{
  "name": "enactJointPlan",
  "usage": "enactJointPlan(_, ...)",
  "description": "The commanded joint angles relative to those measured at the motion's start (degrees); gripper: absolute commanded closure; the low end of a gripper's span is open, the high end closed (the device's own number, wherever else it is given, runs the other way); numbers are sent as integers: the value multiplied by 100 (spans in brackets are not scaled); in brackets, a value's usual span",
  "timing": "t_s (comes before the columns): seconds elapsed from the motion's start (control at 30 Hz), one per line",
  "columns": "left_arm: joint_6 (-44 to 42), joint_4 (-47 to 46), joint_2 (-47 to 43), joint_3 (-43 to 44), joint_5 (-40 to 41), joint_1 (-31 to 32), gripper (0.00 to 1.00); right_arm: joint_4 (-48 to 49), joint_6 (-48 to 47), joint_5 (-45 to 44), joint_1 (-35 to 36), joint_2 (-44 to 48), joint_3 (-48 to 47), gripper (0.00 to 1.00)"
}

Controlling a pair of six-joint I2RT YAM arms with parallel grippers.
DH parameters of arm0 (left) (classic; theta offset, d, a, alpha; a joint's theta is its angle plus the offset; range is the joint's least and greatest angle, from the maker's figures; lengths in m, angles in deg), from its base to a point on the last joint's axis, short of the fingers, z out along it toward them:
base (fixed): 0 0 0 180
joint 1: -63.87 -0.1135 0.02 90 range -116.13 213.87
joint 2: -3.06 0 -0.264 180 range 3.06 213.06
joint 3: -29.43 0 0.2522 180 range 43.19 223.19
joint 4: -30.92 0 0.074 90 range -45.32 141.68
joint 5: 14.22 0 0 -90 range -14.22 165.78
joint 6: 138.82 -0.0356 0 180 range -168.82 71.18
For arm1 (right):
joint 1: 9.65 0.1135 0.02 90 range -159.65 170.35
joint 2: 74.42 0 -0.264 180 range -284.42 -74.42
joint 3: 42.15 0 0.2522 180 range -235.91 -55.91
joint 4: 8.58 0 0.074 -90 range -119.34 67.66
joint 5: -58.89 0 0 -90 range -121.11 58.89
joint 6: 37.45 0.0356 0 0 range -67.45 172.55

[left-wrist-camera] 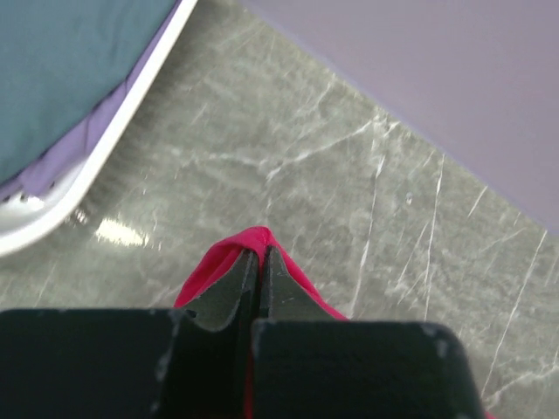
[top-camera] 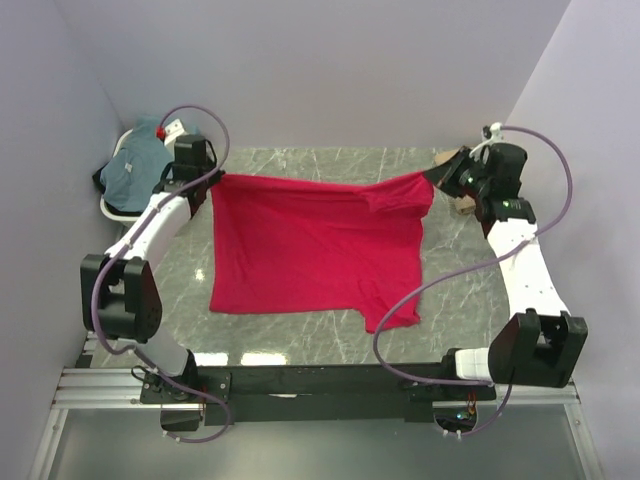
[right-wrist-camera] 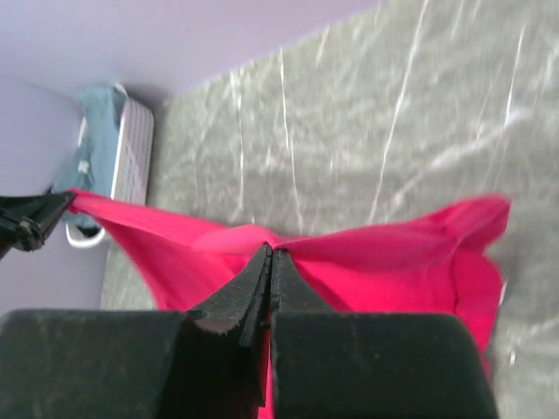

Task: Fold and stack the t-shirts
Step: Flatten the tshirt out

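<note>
The red t-shirt has a doubled flap [top-camera: 397, 194] next to the robot's right gripper, so both grippers should raise its far edge [top-camera: 300, 184] high, swing the t-shirt open and lay it out flat.
The red t-shirt [top-camera: 310, 250] is stretched by its far edge between my two grippers, and its lower part lies spread on the marble table [top-camera: 460, 290]. My left gripper [top-camera: 214, 181] is shut on the shirt's far left corner; in the left wrist view the red cloth [left-wrist-camera: 214, 262] wraps round the closed tips [left-wrist-camera: 260, 250]. My right gripper [top-camera: 436, 178] is shut on the far right corner, with red cloth [right-wrist-camera: 393, 262] bunched at its tips [right-wrist-camera: 272, 253]. A teal t-shirt [top-camera: 135, 170] lies in the white basket [top-camera: 112, 208]. A bit of a folded tan cloth [top-camera: 446, 157] shows behind the right gripper.
The white basket [left-wrist-camera: 83, 170] stands at the far left corner, close to the left gripper, with teal cloth [left-wrist-camera: 61, 78] inside. Lilac walls close in the table at the back and both sides. Bare marble [top-camera: 330, 160] runs beyond the shirt's far edge.
</note>
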Motion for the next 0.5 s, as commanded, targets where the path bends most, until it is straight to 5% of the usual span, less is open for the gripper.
enactJointPlan(0.0, -308, 156, 545, 973, -171, -142, 99, 176, 126, -142, -127, -464, -760, 100)
enactJointPlan(0.23, -405, 325, 1372, 1635, -478, -309, 99, 229, 241, 16, -206, -1360, -1613, 100)
enactJointPlan(0.47, -396, 377, 872, 1521, -856, -388, 99, -218, -5, 7, -233, -1187, -2141, 100)
